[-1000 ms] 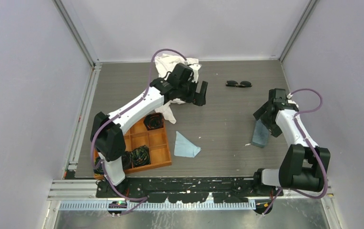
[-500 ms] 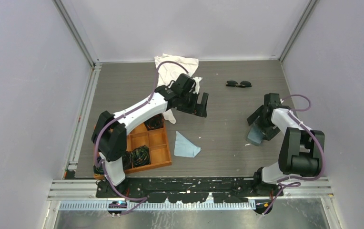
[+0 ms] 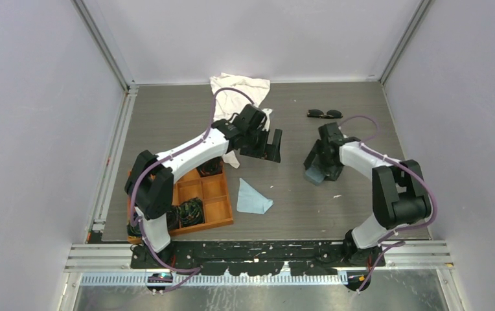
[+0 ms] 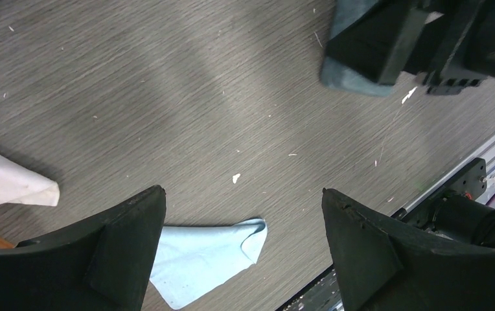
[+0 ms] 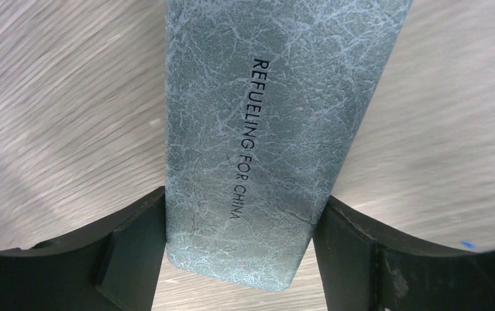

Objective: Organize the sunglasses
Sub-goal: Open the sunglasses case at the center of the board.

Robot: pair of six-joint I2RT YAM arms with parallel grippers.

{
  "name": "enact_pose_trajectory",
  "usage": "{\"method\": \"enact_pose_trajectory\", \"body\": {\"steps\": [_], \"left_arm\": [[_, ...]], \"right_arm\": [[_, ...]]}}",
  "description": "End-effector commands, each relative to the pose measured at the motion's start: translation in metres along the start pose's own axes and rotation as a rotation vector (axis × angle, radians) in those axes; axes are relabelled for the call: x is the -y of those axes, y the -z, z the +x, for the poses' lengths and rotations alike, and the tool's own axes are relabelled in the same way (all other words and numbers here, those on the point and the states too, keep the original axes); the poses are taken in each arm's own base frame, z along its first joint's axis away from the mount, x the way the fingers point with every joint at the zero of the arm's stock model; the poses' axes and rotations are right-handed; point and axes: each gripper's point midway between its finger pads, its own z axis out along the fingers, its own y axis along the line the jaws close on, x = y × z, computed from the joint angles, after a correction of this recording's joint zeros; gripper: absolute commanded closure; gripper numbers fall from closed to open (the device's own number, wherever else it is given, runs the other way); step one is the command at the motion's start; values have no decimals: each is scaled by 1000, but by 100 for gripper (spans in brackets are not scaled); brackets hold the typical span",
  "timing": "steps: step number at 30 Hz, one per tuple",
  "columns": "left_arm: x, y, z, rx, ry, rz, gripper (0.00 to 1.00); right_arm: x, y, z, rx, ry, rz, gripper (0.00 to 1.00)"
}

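Observation:
The glasses case (image 3: 314,175) is held in my right gripper, a short way from my left gripper. My right gripper should put it down nearer the middle (image 3: 298,170), take hold of it again and lift it to my left gripper.
The black sunglasses (image 3: 324,114) lie folded on the table at the back right, apart from both grippers. My right gripper (image 3: 317,170) is shut on the grey-blue glasses case (image 3: 314,175), which is closed and reads "REFUELING FOR CHINA" in the right wrist view (image 5: 258,129); both fingers press its sides. The case also shows in the left wrist view (image 4: 355,78). My left gripper (image 3: 269,146) is open and empty above the table's middle; in its wrist view (image 4: 241,220) only bare table and a blue cloth lie between the fingers.
A light-blue cleaning cloth (image 3: 253,197) lies at the front centre and shows in the left wrist view (image 4: 199,256). A white cloth (image 3: 235,87) lies at the back, partly under the left arm. An orange tray (image 3: 216,204) with black coiled bundles (image 3: 190,210) stands at the front left.
My right gripper has carried the case leftward and toward the back, from the right side to near the table's middle. My left gripper has shifted slightly and stays open.

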Motion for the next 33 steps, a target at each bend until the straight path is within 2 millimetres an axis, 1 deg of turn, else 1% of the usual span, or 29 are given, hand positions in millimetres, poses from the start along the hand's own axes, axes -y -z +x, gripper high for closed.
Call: {"method": "enact_pose_trajectory", "body": {"steps": [1,2,5,7,10,12,13,14,17,19,20,21,22,25,28,30,33], "left_arm": [[9,13,-10,54,3,11,10],[9,15,-10,56,3,8,9],[6,17,-10,58,4,-10,9],[4,16,-9,54,14,-24,8],[0,7,-12,43,24,-52,7],[-3,-2,-14,30,21,-88,7],[-3,-7,-17,34,17,-106,5],[-1,-13,-17,29,8,-115,4],[11,-30,-20,2,-58,-147,3],[22,-40,-22,2,-124,-186,2],[30,-45,-28,18,-152,-185,1],[35,-54,-28,17,-162,-182,0],[41,-58,-30,26,-168,-171,0],[50,-81,-25,20,-213,-155,0],[64,-98,-21,43,-318,-121,0],[64,-102,-20,64,-376,-155,0],[64,-99,-18,17,-373,-169,0]], "right_arm": [[-52,-8,32,-56,85,-91,24],[-58,-8,36,-60,101,-101,22],[-71,0,38,-58,126,-140,8],[-74,13,29,-17,136,-154,1],[-70,38,5,71,155,-139,0],[-56,52,-15,112,114,-114,0],[-46,58,-23,122,77,-104,0],[-35,66,-36,149,26,-108,0],[5,83,-60,219,-134,-111,0],[30,96,-72,267,-223,-95,0],[41,104,-76,291,-255,-86,0],[48,109,-77,303,-270,-73,0],[54,113,-78,314,-279,-55,0],[68,130,-80,379,-301,-31,0],[76,140,-82,410,-321,-28,0],[76,147,-83,416,-324,-33,0],[71,150,-83,409,-307,-58,0]]}}
